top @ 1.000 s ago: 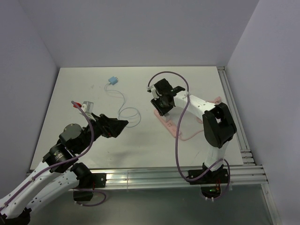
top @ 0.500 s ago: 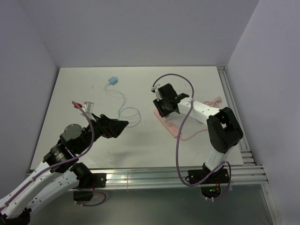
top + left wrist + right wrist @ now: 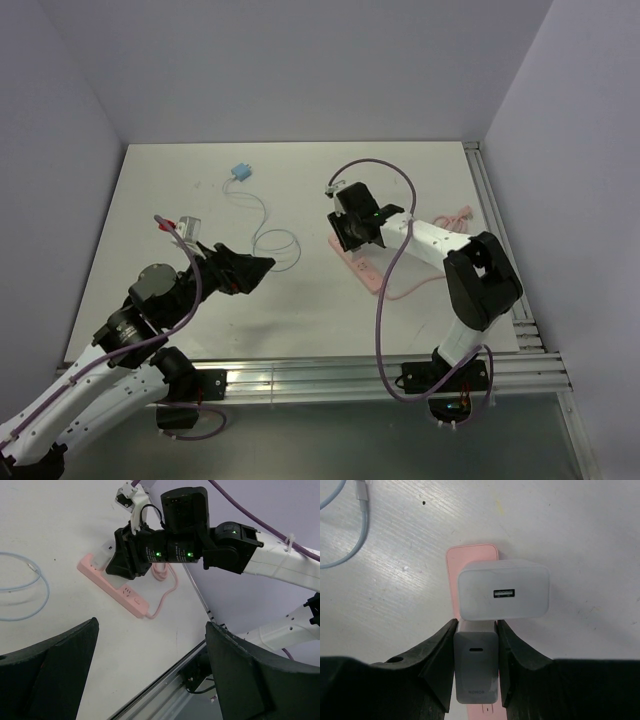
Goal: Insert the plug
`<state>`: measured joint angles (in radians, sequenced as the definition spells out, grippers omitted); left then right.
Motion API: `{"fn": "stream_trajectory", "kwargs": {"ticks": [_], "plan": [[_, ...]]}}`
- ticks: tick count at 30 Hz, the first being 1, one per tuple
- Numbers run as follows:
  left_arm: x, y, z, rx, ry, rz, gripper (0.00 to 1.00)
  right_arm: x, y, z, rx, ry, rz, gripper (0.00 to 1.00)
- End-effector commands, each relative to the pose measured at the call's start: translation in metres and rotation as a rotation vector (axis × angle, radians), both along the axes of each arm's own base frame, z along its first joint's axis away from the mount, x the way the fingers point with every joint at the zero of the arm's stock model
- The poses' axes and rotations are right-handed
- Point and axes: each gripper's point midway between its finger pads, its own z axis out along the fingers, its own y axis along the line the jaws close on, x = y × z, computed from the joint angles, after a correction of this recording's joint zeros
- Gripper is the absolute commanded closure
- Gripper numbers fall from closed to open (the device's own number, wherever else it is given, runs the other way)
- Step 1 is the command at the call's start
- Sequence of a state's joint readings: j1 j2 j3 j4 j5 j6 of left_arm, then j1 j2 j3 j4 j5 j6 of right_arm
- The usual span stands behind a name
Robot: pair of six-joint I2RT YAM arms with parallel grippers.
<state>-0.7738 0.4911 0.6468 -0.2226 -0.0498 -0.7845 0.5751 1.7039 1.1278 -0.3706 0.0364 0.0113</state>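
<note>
My open left gripper keeps moving toward the blue adapter (image 3: 242,171), which lies free at the back, and closes on the light blue cable (image 3: 229,183) beside it.
My right gripper (image 3: 476,630) is shut on a grey charger plug (image 3: 475,667), one finger on each side. The plug sits over the pink power strip (image 3: 470,555), and its metal prongs (image 3: 487,711) are hidden beneath its body. A white USB charger (image 3: 503,591) stands on the strip just beyond it. In the top view the right gripper (image 3: 352,228) is over the strip's far end (image 3: 365,268). My left gripper (image 3: 255,268) is open and empty, above the table to the left of the strip (image 3: 117,587).
A light blue cable (image 3: 275,240) lies coiled left of the strip and runs to a blue adapter (image 3: 240,172) at the back. The strip's pink cord (image 3: 405,290) loops toward the right rail (image 3: 495,240). Aluminium rails run along the front edge (image 3: 380,372).
My right gripper has shifted slightly right and down over the strip's far end, with the forearm lowering. The left arm has not moved.
</note>
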Motion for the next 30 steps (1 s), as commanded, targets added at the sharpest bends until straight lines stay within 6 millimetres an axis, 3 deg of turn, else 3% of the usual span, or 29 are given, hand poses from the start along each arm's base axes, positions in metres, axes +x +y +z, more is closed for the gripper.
{"fn": "stream_trajectory", "kwargs": {"ticks": [1,3,7,11,12,14,17,18,19,20,21,22,23,24,26,27,28,29,30], "plan": [[0.004,-0.003,0.011,-0.014,0.000,0.002,0.07,-0.039,-0.016,-0.030,-0.051,0.151,-0.025,0.60],[0.007,-0.002,0.017,-0.003,0.003,0.019,0.06,-0.026,-0.005,-0.008,-0.013,0.103,-0.009,0.42],[0.016,-0.001,0.018,0.037,0.025,0.056,0.03,-0.004,0.000,0.030,0.020,-0.006,-0.051,0.26],[0.025,-0.002,0.022,0.071,0.056,0.087,0.01,0.000,0.008,0.070,0.115,-0.088,-0.055,0.17],[0.031,-0.005,0.015,0.098,0.084,0.099,0.00,-0.002,0.005,0.075,0.117,-0.099,-0.065,0.00],[0.039,-0.002,0.015,0.128,0.114,0.142,0.01,-0.007,0.000,0.096,0.150,-0.135,-0.091,0.00],[0.064,0.004,0.006,0.182,0.204,0.225,0.01,-0.022,-0.017,0.109,0.179,-0.152,-0.182,0.00],[0.076,0.000,-0.010,0.221,0.263,0.233,0.00,-0.028,-0.022,0.112,0.187,-0.150,-0.205,0.00],[0.086,0.001,-0.006,0.210,0.294,0.246,0.01,-0.034,-0.027,0.125,0.219,-0.182,-0.228,0.00],[0.104,0.007,-0.028,0.230,0.391,0.255,0.01,-0.043,-0.030,0.119,0.239,-0.165,-0.252,0.00],[0.114,0.013,-0.036,0.234,0.436,0.278,0.01,-0.048,-0.032,0.123,0.263,-0.171,-0.269,0.00],[0.128,0.018,-0.033,0.217,0.459,0.312,0.01,-0.055,-0.037,0.135,0.307,-0.199,-0.284,0.00],[0.139,0.023,-0.039,0.226,0.484,0.340,0.00,-0.061,-0.039,0.133,0.332,-0.190,-0.309,0.00],[0.157,0.031,-0.059,0.257,0.541,0.383,0.01,-0.065,-0.040,0.136,0.359,-0.195,-0.315,0.00],[0.179,0.037,-0.058,0.262,0.568,0.445,0.01,-0.077,-0.038,0.149,0.436,-0.205,-0.306,0.00],[0.196,0.047,-0.080,0.306,0.621,0.506,0.01,-0.082,-0.037,0.147,0.453,-0.199,-0.298,0.00],[0.207,0.052,-0.070,0.304,0.638,0.553,0.01,-0.087,-0.037,0.151,0.478,-0.204,-0.288,0.00],[0.217,0.056,-0.072,0.322,0.652,0.588,0.01,-0.091,-0.034,0.152,0.496,-0.190,-0.278,0.00],[0.233,0.062,-0.092,0.377,0.688,0.636,0.01,-0.094,-0.034,0.149,0.501,-0.184,-0.275,0.00]]}}
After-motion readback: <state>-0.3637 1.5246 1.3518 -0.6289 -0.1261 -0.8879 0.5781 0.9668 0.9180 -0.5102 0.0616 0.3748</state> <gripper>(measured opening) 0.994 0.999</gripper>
